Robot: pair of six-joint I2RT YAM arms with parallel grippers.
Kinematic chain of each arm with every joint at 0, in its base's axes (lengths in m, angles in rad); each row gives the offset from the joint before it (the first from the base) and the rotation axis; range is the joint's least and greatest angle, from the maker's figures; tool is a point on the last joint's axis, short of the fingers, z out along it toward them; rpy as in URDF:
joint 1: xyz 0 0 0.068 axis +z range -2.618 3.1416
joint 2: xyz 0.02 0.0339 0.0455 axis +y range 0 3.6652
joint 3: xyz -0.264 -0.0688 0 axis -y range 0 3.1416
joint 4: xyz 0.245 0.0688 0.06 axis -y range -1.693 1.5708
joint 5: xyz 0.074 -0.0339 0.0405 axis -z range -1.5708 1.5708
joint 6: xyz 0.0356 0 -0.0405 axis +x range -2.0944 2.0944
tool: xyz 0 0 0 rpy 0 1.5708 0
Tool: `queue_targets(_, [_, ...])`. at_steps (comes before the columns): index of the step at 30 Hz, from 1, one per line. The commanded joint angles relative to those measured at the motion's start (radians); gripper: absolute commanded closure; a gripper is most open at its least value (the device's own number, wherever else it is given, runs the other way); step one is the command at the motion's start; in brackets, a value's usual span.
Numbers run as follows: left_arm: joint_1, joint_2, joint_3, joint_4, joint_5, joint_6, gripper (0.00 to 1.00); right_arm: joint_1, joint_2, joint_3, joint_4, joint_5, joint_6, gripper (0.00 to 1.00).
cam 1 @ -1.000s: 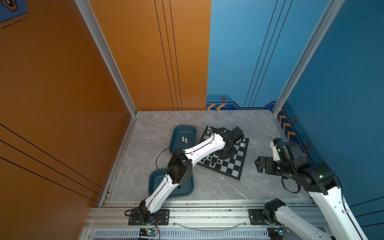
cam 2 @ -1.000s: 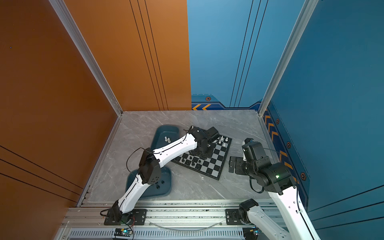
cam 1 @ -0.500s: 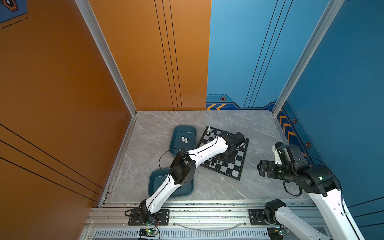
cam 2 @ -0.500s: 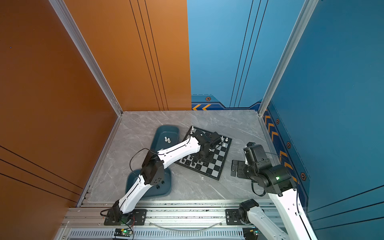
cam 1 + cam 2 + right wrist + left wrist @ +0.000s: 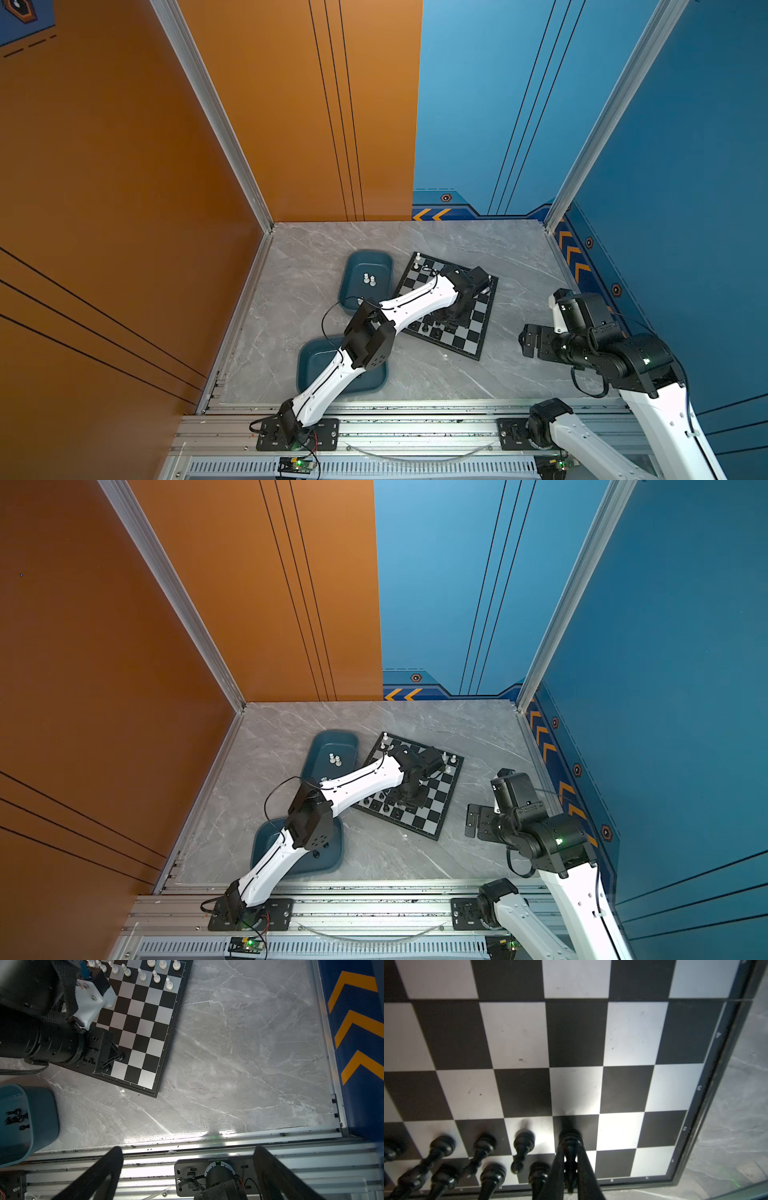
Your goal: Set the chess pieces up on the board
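I should lift my left gripper's tall black piece onto the white back-row square point(image 5: 590, 1159) behind, because the piece is standing on a dark square in the pawn row point(image 5: 576, 1132).
The board point(image 5: 474, 337) point(image 5: 432, 817) lies askew in the middle of the table in both top views. My left gripper point(image 5: 570, 1145) point(image 5: 455, 316) points down at its near rows. Its fingers point(image 5: 560, 1159) are shut on a black chess piece point(image 5: 570, 1136) that is standing on a dark square of the board. Several black chess pieces point(image 5: 483, 1147) stand in two rows beside it. White chess pieces point(image 5: 141, 974) line the far rows. My right gripper point(image 5: 187, 1167) point(image 5: 530, 340) hangs open and empty to the right of the board, over the table's front.
A teal tray point(image 5: 365, 257) at the far left of the board holds two white pieces point(image 5: 369, 279). A second teal tray point(image 5: 307, 374) lies under my left arm, with black pieces point(image 5: 16, 1118) in it. A metal rail point(image 5: 270, 1138) runs along the table's front.
My left gripper has moved slightly sideways over the board and come down a little. The right arm has drawn back slightly towards the front right.
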Motion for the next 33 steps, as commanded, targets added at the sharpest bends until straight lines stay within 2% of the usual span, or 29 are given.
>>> queue_targets(1, [-0.009,0.030,0.026,-0.022,0.015,0.019,0.76,-0.010,-0.013,0.009,-0.035,-0.002,-0.017,0.00])
queue_targets(4, [-0.011,0.028,0.044,-0.022,0.014,0.025,0.64,-0.015,-0.013,0.007,-0.034,-0.006,-0.023,0.00])
queue_targets(10, [-0.011,0.029,0.065,-0.022,0.020,0.026,0.62,-0.021,-0.015,0.012,-0.034,-0.009,-0.029,0.00])
queue_targets(15, [-0.013,0.028,0.057,-0.022,0.026,0.027,0.69,-0.024,-0.018,0.012,-0.035,-0.012,-0.029,0.00])
queue_targets(26, [-0.018,0.015,0.009,-0.022,0.019,0.030,0.73,-0.027,-0.030,0.013,-0.049,-0.017,-0.014,0.00])
queue_targets(33, [-0.025,0.007,0.004,-0.022,0.017,0.032,0.93,-0.027,-0.036,0.028,-0.062,-0.016,-0.008,0.00])
